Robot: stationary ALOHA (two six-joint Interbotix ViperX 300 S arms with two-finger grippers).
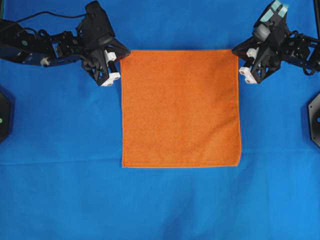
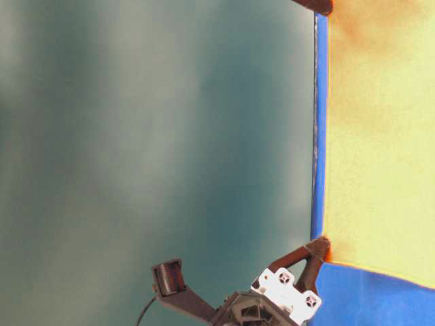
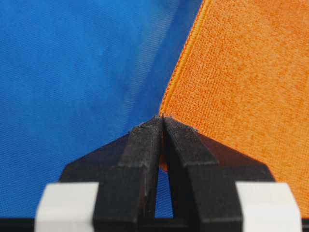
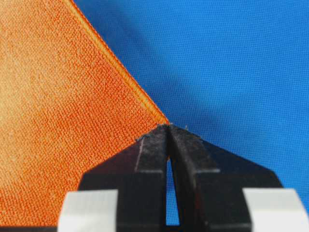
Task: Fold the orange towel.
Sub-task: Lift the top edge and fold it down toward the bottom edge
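Note:
The far corners of the flat orange towel (image 1: 236, 54) are pinched by both grippers, so my right gripper keeps bringing its corner over until it reaches the towel's near corner (image 1: 237, 163).
The orange towel (image 1: 180, 107) lies square over the blue cloth, its far edge held up off it. My left gripper (image 1: 119, 62) is at its far left corner. In the left wrist view the left gripper (image 3: 162, 117) is shut, with a sliver of the orange towel (image 3: 241, 72) pinched between its tips. My right gripper (image 1: 239, 59) is at the far right corner. In the right wrist view the right gripper (image 4: 169, 125) is shut where the corner of the orange towel (image 4: 63, 111) ends. In the table-level view the left gripper (image 2: 318, 248) touches the edge of the orange towel (image 2: 380, 149).
The blue cloth (image 1: 60, 165) covers the whole table around the towel. Dark fixtures stand at the left edge (image 1: 4, 117) and the right edge (image 1: 315, 117). The left arm (image 1: 30, 47) and the right arm (image 1: 300, 47) lie along the far side.

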